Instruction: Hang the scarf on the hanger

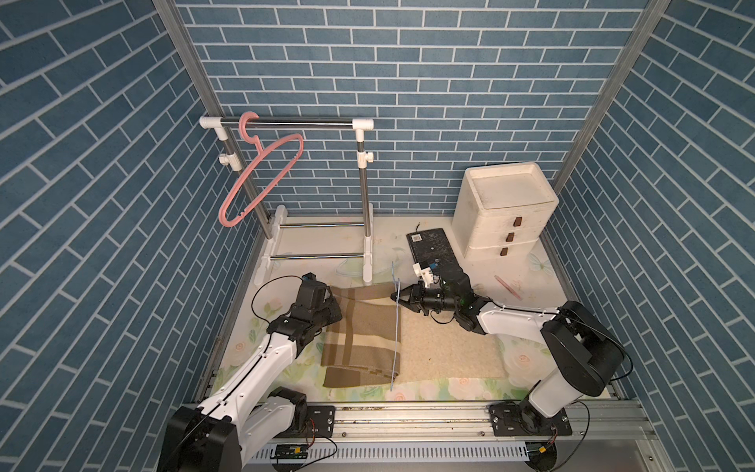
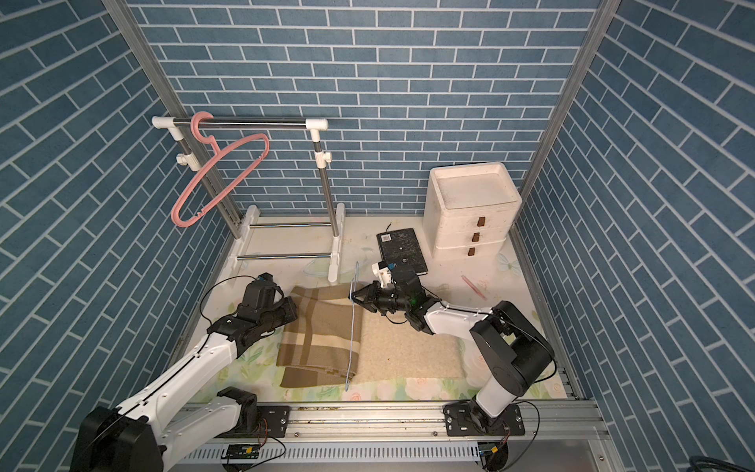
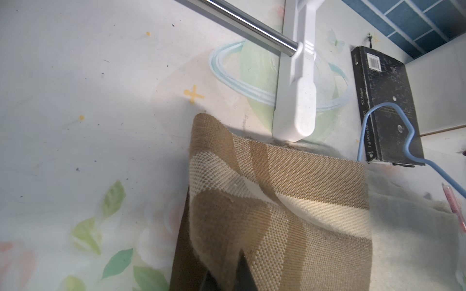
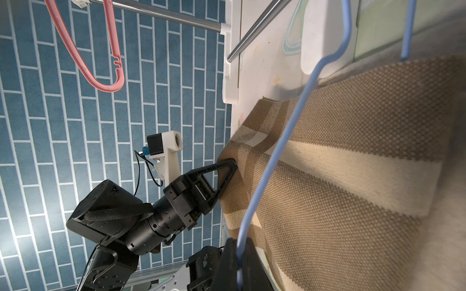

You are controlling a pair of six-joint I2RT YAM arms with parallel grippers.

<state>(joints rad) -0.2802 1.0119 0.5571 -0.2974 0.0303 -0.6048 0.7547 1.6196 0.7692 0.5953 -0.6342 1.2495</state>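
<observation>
The scarf folds at the blue hanger (image 1: 396, 338), so my left gripper should keep pulling the edge it holds across until that edge covers the lower layer's edge (image 3: 182, 257), and then let go.
A brown and cream plaid scarf (image 1: 359, 339) lies folded on the table in both top views. My left gripper (image 1: 338, 309) is shut on its left edge, and the wrist view shows that edge (image 3: 290, 201) lifted between the jaws (image 3: 227, 277). My right gripper (image 1: 398, 297) is shut on a thin blue hanger (image 1: 395, 339), which stands on edge across the scarf's right side. In the right wrist view the blue wire (image 4: 277, 156) runs out of the shut jaws (image 4: 238, 254) over the scarf (image 4: 353, 163), with the left gripper (image 4: 227, 171) on the cloth behind it.
A pink hanger (image 1: 246, 118) hangs on the clothes rack (image 1: 286, 121) at the back left. A black book (image 1: 433, 249) and a white drawer unit (image 1: 506, 212) stand at the back right. A beige mat (image 1: 449, 347) lies under the scarf. A pink pen (image 1: 506, 286) lies at the right.
</observation>
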